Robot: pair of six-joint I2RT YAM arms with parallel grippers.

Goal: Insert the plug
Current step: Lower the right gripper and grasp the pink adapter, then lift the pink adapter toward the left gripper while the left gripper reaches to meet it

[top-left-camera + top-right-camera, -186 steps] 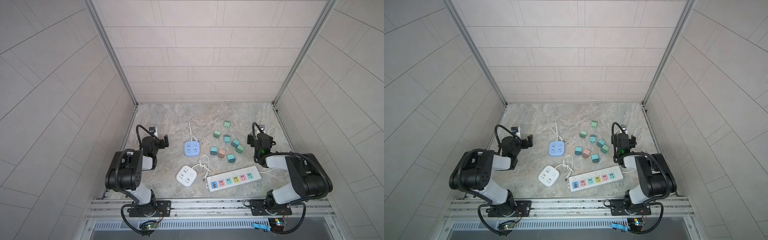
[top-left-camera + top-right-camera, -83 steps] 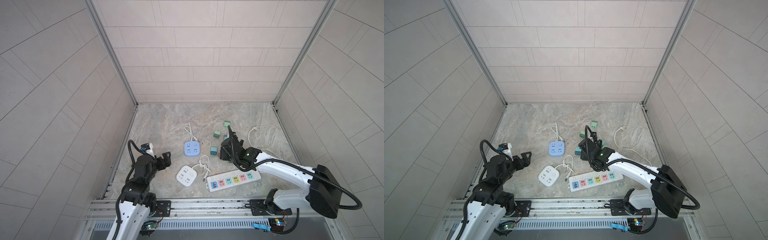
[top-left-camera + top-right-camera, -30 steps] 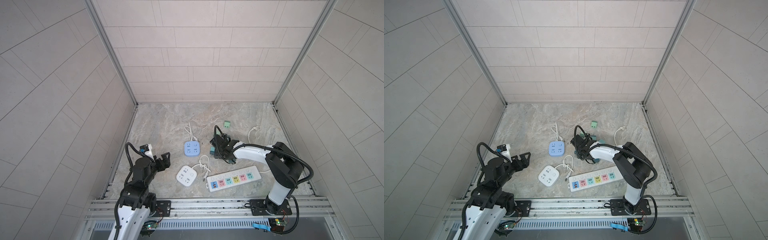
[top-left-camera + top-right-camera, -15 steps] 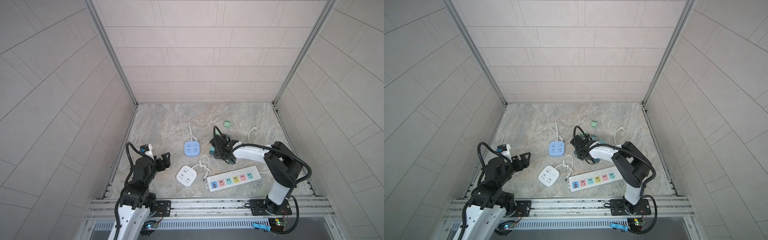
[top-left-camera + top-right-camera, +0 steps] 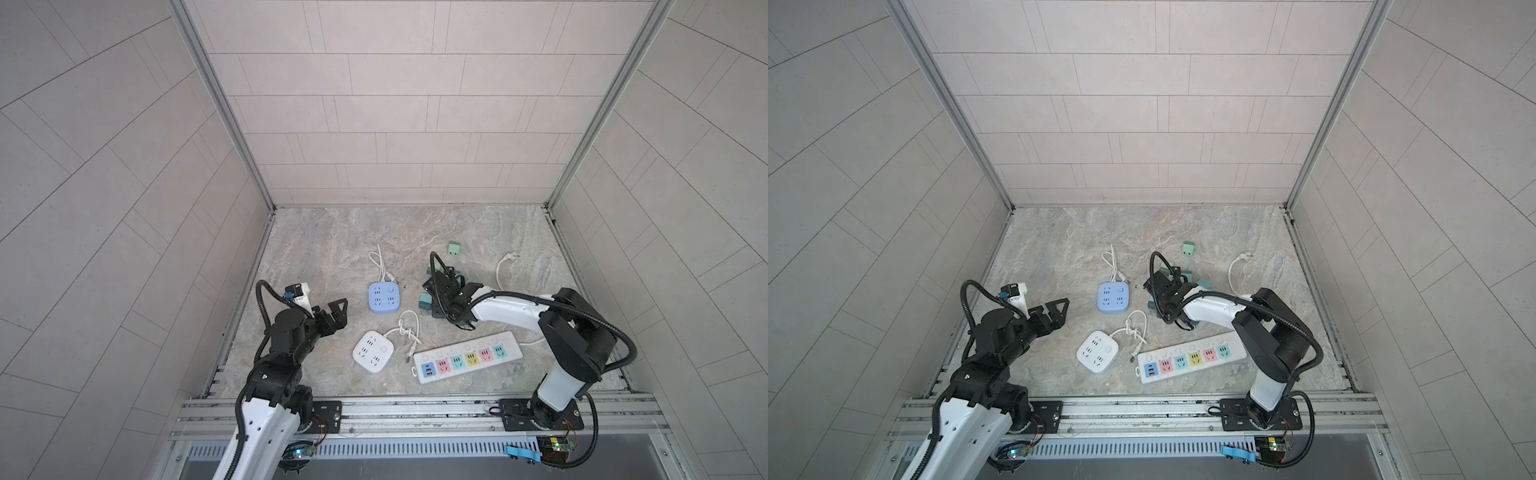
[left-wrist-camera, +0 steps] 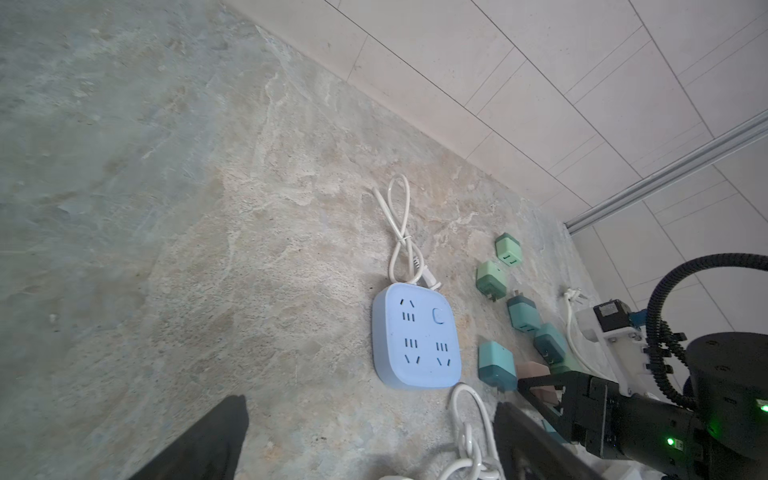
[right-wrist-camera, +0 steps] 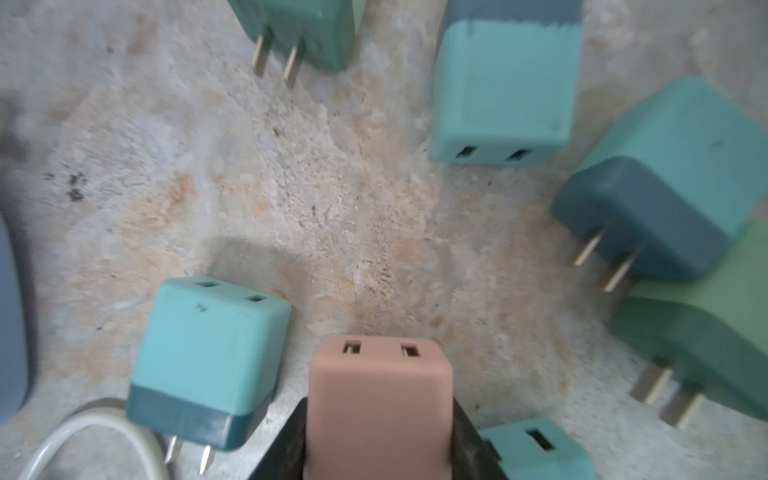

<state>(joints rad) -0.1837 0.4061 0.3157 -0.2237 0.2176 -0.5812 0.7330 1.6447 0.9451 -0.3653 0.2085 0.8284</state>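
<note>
My left gripper should, with the pinkish-brown plug's slotted end (image 7: pixel 380 349) clear of my right gripper's fingers, keep on toward that end (image 6: pixel 532 368) with its fingers open, and then close on it.
A pinkish-brown plug (image 7: pixel 380 386) with two slots in its end face sits between the jaws of my right gripper (image 7: pixel 380 415), which is shut on it, low over the stone floor amid the loose plugs. In both top views the right gripper (image 5: pixel 436 296) (image 5: pixel 1160 296) is right of the blue square socket block (image 5: pixel 384 296) (image 6: pixel 415 336). My left gripper (image 5: pixel 336 309) (image 6: pixel 370 405) hangs open and empty to the left of that block. The plug's prongs are hidden.
Several teal and green plugs (image 7: pixel 505 89) lie close round the held one, and a lone green one (image 5: pixel 454 248) lies further back. A white square socket block (image 5: pixel 373 351) with a knotted cord and a long multicolour power strip (image 5: pixel 467 361) lie near the front edge.
My right gripper has closed onto the pinkish-brown plug. The left gripper has opened a little wider. Both arms have moved.
</note>
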